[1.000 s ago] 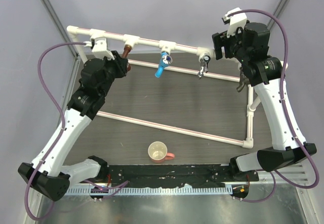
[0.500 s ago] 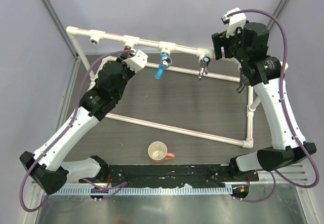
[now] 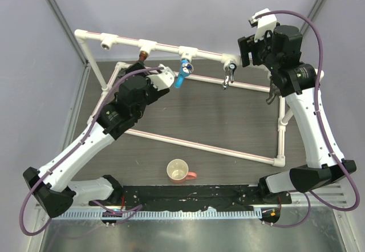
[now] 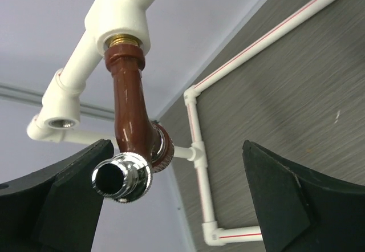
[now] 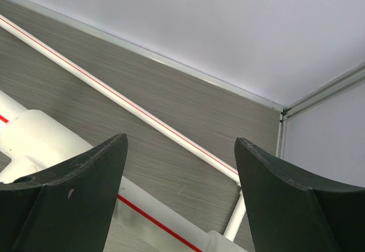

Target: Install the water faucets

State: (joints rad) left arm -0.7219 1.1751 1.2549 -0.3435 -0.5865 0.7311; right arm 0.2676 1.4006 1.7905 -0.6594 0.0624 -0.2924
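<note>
The copper-coloured faucet's handle (image 4: pixel 163 147) points away from my left gripper. So I should go round to the empty socket's side (image 3: pixel 106 44) and turn the handle to the front.
The copper-coloured water faucet (image 4: pixel 130 112) hangs screwed into a white tee socket (image 4: pixel 118 13), its chrome spout end (image 4: pixel 121 177) toward the camera. My left gripper (image 4: pixel 177 198) is open around it, the spout close by the left finger (image 4: pixel 57 203) and far from the right one. From above, the left gripper (image 3: pixel 141 68) sits just under that faucet's brass neck (image 3: pixel 144 53). A blue faucet (image 3: pixel 182 75) and a chrome faucet (image 3: pixel 229 74) hang further right along the rail. My right gripper (image 3: pixel 248 50) is open and empty (image 5: pixel 179 198) above the frame's right corner.
One tee socket (image 3: pixel 107 40) at the rail's left end stands empty. The white pipe frame (image 3: pixel 194 143) lies across the dark tabletop. A pink mug (image 3: pixel 179 171) stands near the front edge. Walls close in behind and on both sides.
My left gripper has opened and let go of the copper faucet, after the wrist swung right and turned around it. The right arm has not moved.
</note>
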